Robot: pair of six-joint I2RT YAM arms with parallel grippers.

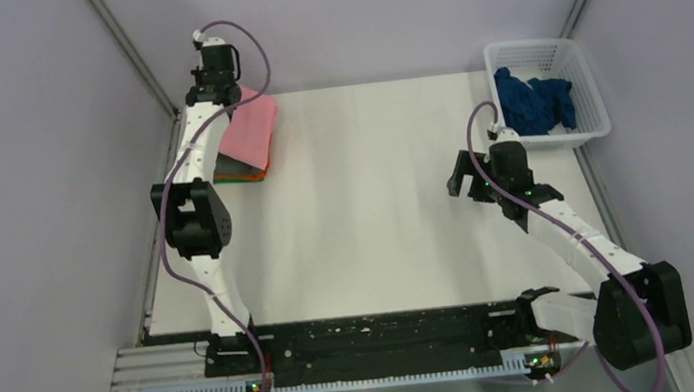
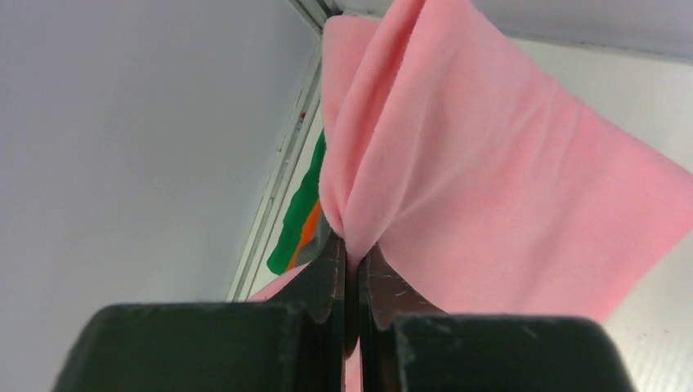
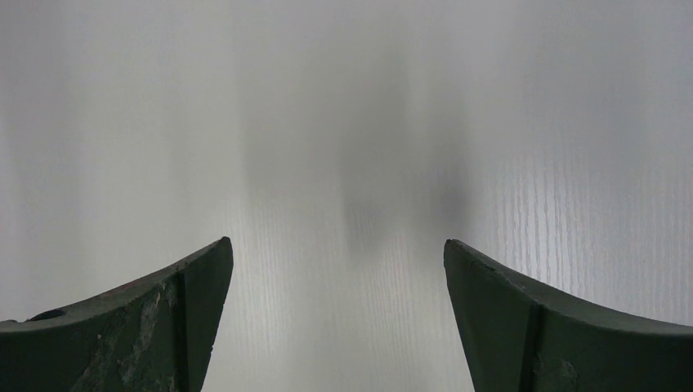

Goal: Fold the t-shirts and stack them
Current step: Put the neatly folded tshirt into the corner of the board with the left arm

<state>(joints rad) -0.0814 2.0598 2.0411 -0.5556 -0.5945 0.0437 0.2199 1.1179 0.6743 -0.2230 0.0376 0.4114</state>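
My left gripper is lowering the pinched fold toward the metal rail (image 1: 169, 148), and the pink shirt's free side (image 1: 255, 139) lies over the stack. I should keep lowering the fold until the shirt is flat.
A folded light pink t-shirt (image 1: 252, 126) lies on a stack at the table's far left, over an orange t-shirt (image 1: 247, 176) and a green t-shirt (image 1: 234, 180). My left gripper (image 1: 239, 95) is shut on the pink shirt's left edge. In the left wrist view the left gripper (image 2: 353, 249) pinches a fold of pink cloth (image 2: 490, 188), with green (image 2: 296, 229) and orange (image 2: 306, 231) edges below. A dark blue t-shirt (image 1: 534, 101) lies crumpled in the white basket (image 1: 593, 100). My right gripper (image 1: 469, 176) hangs open and empty over bare table; in the right wrist view the right gripper (image 3: 337, 253) holds nothing.
The white mesh basket stands at the far right corner. Grey walls close in on the left, right and back. A metal rail (image 1: 167, 165) runs along the table's left edge beside the stack.
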